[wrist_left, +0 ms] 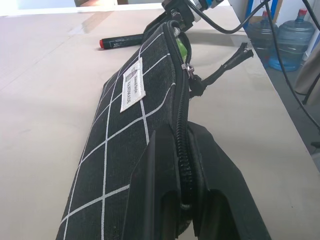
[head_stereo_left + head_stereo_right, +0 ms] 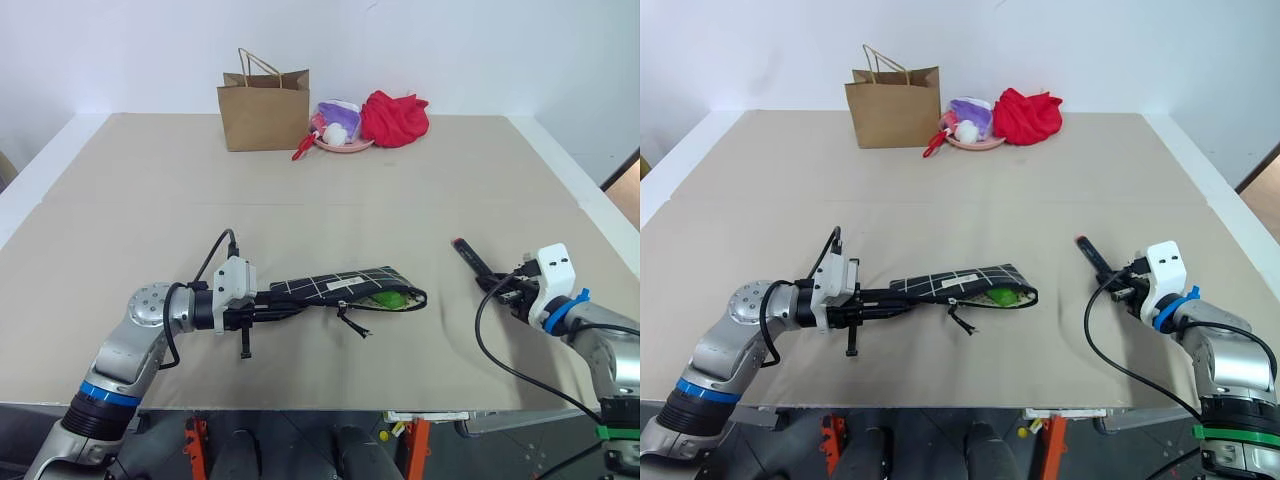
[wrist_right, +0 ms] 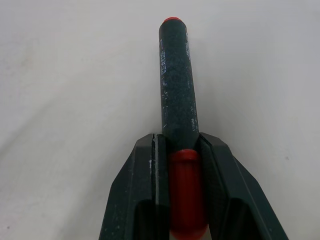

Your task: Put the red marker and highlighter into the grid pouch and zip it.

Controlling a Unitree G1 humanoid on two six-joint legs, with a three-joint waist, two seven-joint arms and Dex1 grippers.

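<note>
The red marker's body [image 2: 467, 256] lies crosswise to the pouch and slants toward the far edge, so the robot's right gripper should turn the marker and slip it body first into the pouch's opening [image 2: 402, 298].
The grid pouch [image 2: 335, 283] lies low over the table's near middle, its mouth open toward the right. My left gripper [image 1: 182, 135] is shut on its left end along the zipper. The light-green highlighter [image 2: 390, 297] shows inside the open mouth. The zipper pull [image 2: 355, 322] hangs below the pouch. On the table at the right lies the red marker [image 3: 176, 85], a dark barrel with red ends. My right gripper [image 3: 177, 145] is shut on its red cap, with the barrel pointing away from me.
At the table's far edge stand a brown paper bag [image 2: 264, 108], a pink plate [image 2: 345, 146] with small purple and white things, and a red cloth [image 2: 394, 117]. Black cables hang off both wrists.
</note>
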